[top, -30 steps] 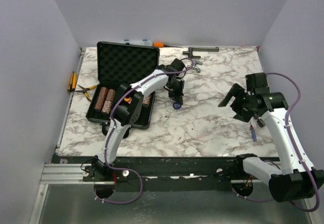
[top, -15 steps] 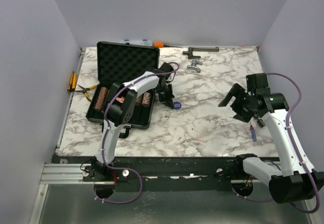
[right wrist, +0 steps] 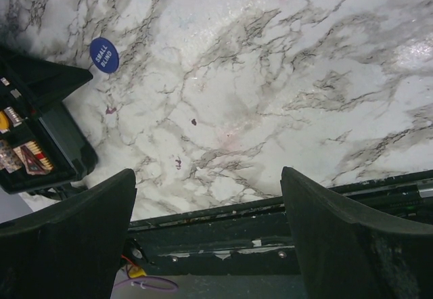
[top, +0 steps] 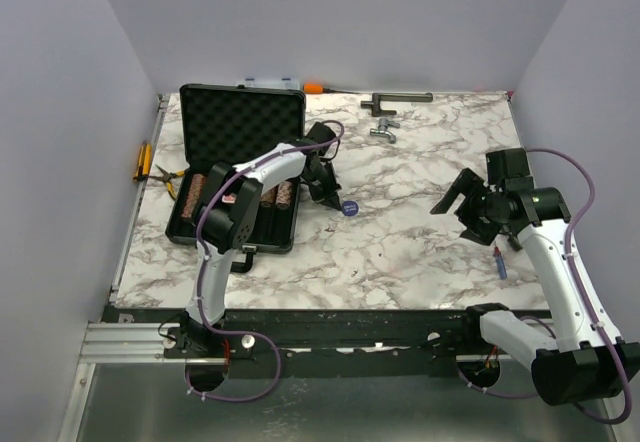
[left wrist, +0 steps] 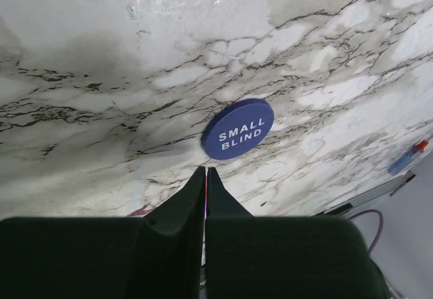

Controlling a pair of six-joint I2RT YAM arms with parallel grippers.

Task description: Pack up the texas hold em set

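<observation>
My left arm is reaching across the case to the blue token [top: 350,208], so next my left gripper moves back while my right gripper drags the token toward my base [top: 348,259].
The black foam-lined case [top: 228,230] lies open at the left with its lid upright. Brown chip stacks [top: 195,194] and red card decks [right wrist: 34,155] sit in its tray. A round blue "SMALL BLIND" token [top: 349,207] lies on the marble just right of the case; it also shows in the left wrist view [left wrist: 238,128] and the right wrist view [right wrist: 104,55]. My left gripper [top: 327,190] is shut and empty, its tips [left wrist: 205,170] just short of the token. My right gripper [top: 462,200] is open and empty above the right side of the table [right wrist: 208,177].
Yellow-handled pliers [top: 170,174] lie left of the case. A clear organiser box [top: 268,84] stands behind the lid. A metal lever handle [top: 400,97] and a metal fitting [top: 382,130] lie at the back. A small blue and red pen [top: 500,262] lies near the right arm.
My left gripper has moved left, from over the token towards the case. The case has shifted a little to the left. The token and the right arm have barely moved.
</observation>
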